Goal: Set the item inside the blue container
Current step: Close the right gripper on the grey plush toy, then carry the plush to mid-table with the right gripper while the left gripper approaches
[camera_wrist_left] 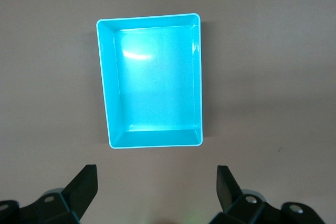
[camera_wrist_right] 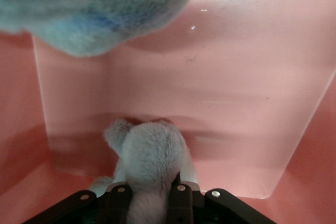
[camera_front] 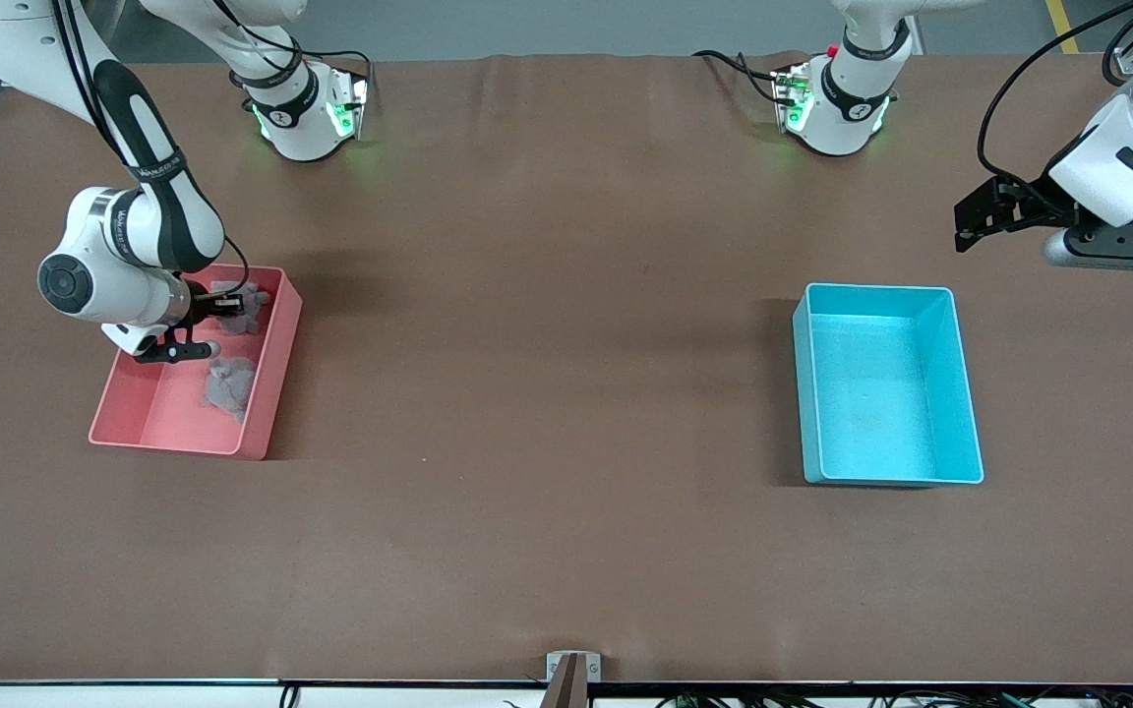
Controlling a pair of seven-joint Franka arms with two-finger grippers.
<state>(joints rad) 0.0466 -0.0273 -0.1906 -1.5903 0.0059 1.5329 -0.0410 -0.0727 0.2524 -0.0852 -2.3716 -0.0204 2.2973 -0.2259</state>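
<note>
The grey plush toy [camera_front: 246,309] in my right gripper is a long way from the blue container. Next, my right gripper puts it down midway [camera_front: 586,342] so that my left gripper can take it.
The blue container [camera_front: 886,383] sits toward the left arm's end of the table with nothing in it; the left wrist view looks down on the blue container [camera_wrist_left: 152,80]. My left gripper [camera_wrist_left: 156,182] hangs open in the air above bare table beside it. My right gripper [camera_front: 232,307] is down inside the pink bin [camera_front: 195,362], shut on a grey plush toy [camera_wrist_right: 149,163] that bulges out between its fingers. A second grey plush toy [camera_front: 229,384] lies in the same bin, nearer the front camera, and shows as bluish fur [camera_wrist_right: 94,9] in the right wrist view.
The brown table cover [camera_front: 547,393] lies bare between the two bins. Both arm bases [camera_front: 306,108] stand along the table's edge farthest from the front camera. A small bracket [camera_front: 572,669] sits at the table's near edge.
</note>
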